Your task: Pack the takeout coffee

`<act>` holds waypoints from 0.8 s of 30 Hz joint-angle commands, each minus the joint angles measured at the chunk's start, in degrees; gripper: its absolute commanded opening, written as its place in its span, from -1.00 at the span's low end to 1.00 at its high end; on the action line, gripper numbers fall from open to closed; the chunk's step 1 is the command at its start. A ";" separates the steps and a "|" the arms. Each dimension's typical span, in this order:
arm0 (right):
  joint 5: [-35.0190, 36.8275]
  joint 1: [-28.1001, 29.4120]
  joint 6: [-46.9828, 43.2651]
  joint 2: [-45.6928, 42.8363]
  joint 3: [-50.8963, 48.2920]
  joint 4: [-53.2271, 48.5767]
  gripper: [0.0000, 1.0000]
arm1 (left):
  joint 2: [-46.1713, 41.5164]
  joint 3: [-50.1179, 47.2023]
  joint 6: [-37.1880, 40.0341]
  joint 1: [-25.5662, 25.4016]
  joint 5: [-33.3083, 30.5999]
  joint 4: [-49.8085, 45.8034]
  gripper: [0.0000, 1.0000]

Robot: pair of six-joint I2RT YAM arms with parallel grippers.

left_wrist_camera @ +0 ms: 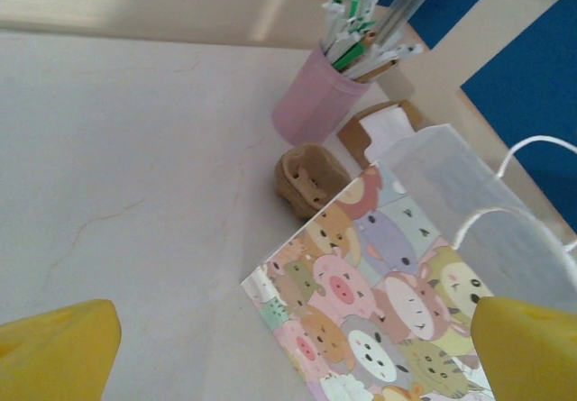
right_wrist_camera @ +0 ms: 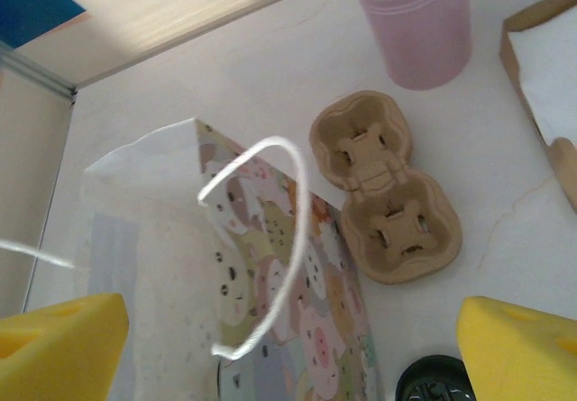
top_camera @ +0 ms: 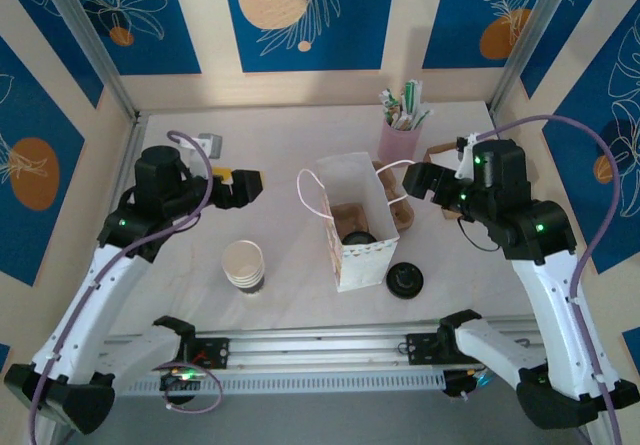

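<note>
The coffee is in the bag [top_camera: 358, 237] and straws standing [top_camera: 408, 105] show above the pink cup's rim, so I should carry on toward them with my right gripper and close on a straw.
A white paper bag [top_camera: 352, 227] with a cartoon-animal side stands open mid-table. Inside it, a round black lid [top_camera: 358, 237] sits in a brown cardboard tray; this looks like the takeout coffee, its cup hidden below the lid. My left gripper [top_camera: 246, 187] hangs open to the left of the bag, apart from it. In the left wrist view the left gripper [left_wrist_camera: 293, 356] has its yellow fingertips [left_wrist_camera: 54, 351] spread wide, with the bag's printed side [left_wrist_camera: 379, 293] between and beyond them. My right gripper [top_camera: 416, 180] is open at the bag's right. The right gripper [right_wrist_camera: 288, 351] looks down on the bag [right_wrist_camera: 270, 284] and its white handle.
A stack of lidless cream cups [top_camera: 244, 265] stands front left. A loose black lid [top_camera: 404, 279] lies right of the bag. A brown two-cup carrier [right_wrist_camera: 388, 194] lies beside the bag. A pink cup of straws [top_camera: 398, 135] and a napkin box [right_wrist_camera: 545, 59] stand at the back right.
</note>
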 commanded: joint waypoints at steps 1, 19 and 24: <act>-4.53 -3.57 0.70 -0.72 -1.09 -1.55 0.88 | 0.53 1.88 -0.02 -0.10 -2.80 -2.08 1.00; -10.42 -18.37 1.72 4.28 -5.16 -1.75 0.99 | 9.38 3.00 -3.00 8.28 2.04 -5.08 1.00; -12.99 -20.44 0.19 7.44 -4.88 -0.10 0.99 | 12.43 3.03 -2.70 9.56 3.78 -4.65 1.00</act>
